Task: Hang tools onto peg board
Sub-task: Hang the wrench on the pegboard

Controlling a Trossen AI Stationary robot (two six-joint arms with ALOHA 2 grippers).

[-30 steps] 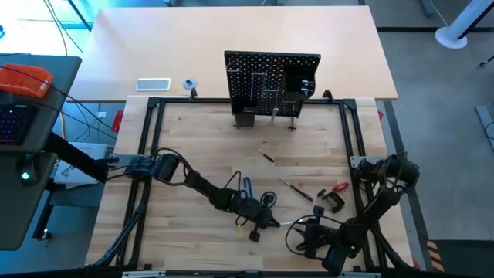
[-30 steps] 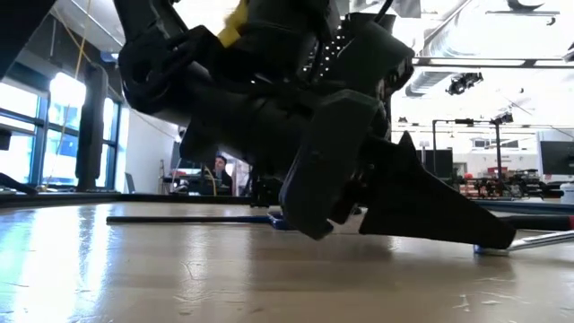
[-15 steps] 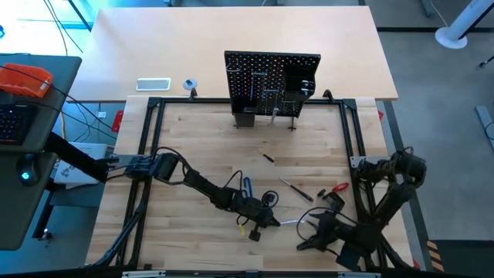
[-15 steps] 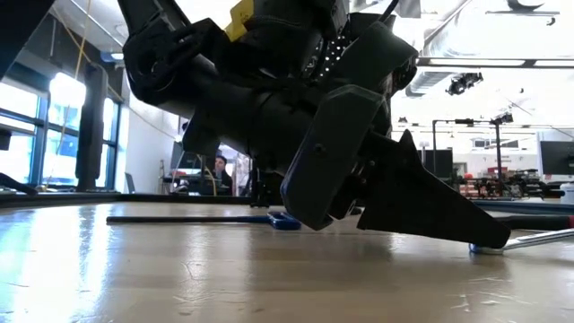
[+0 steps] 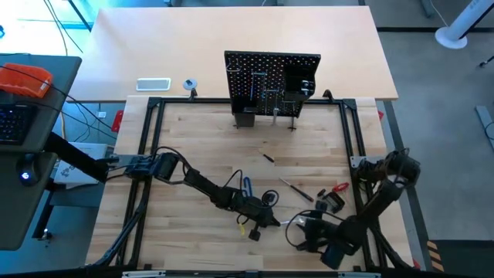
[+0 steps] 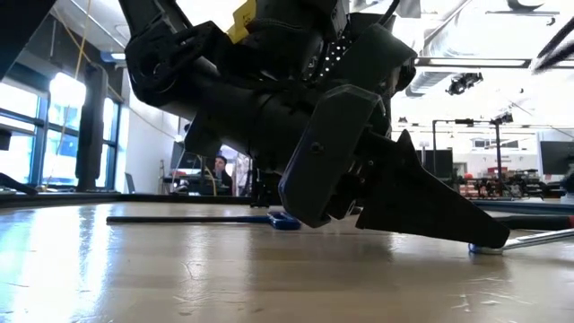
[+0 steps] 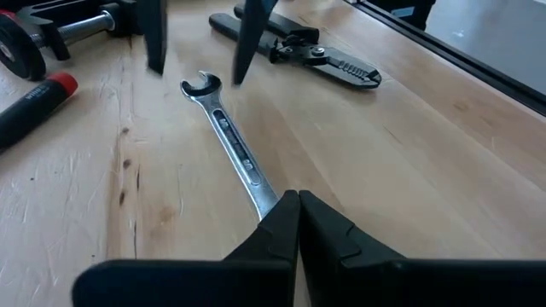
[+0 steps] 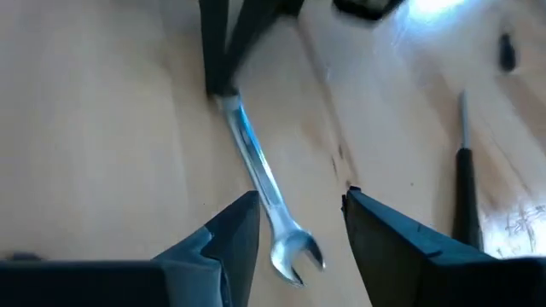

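Observation:
The wrench's ring end (image 6: pixel 487 248) is covered by my left gripper's fingers. So my right gripper should first raise the wrench's open-jawed end (image 7: pixel 203 90), and then my left gripper should grab the wrench's handle.
A silver wrench (image 7: pixel 230 136) lies flat on the wooden table near its front edge. My left gripper (image 7: pixel 297 200) is shut, with its tips on one end of the wrench. My right gripper (image 8: pixel 300 198) is open. Its fingers stand on either side of the wrench's open-jawed end (image 8: pixel 294 256) and touch nothing. In the high view the left gripper (image 5: pixel 274 222) and the right gripper (image 5: pixel 302 226) face each other along the wrench (image 5: pixel 289 223). The peg board (image 5: pixel 272 81) stands upright at the table's far edge. My left gripper's shut fingertips (image 8: pixel 217 85) bear down on the wrench's end (image 7: pixel 271 198) opposite the open jaws. They slant down from the table's left side, in line with the shaft. The wrench lies flat on the table. The fingers hide the very end.
Black-handled pliers (image 7: pixel 299 47), a clamp (image 7: pixel 51 26) and a red-and-black handle (image 7: pixel 34 102) lie just beyond the wrench. A blue-handled key (image 5: pixel 247 188) and a thin screwdriver (image 5: pixel 296 189) lie near the left arm. A white tray (image 5: pixel 153 84) and a tape roll (image 5: pixel 190 84) sit behind the frame.
My right gripper has swung a little toward the table's right edge and come back toward the wrench's open-jawed end. The wrench has stayed where it was.

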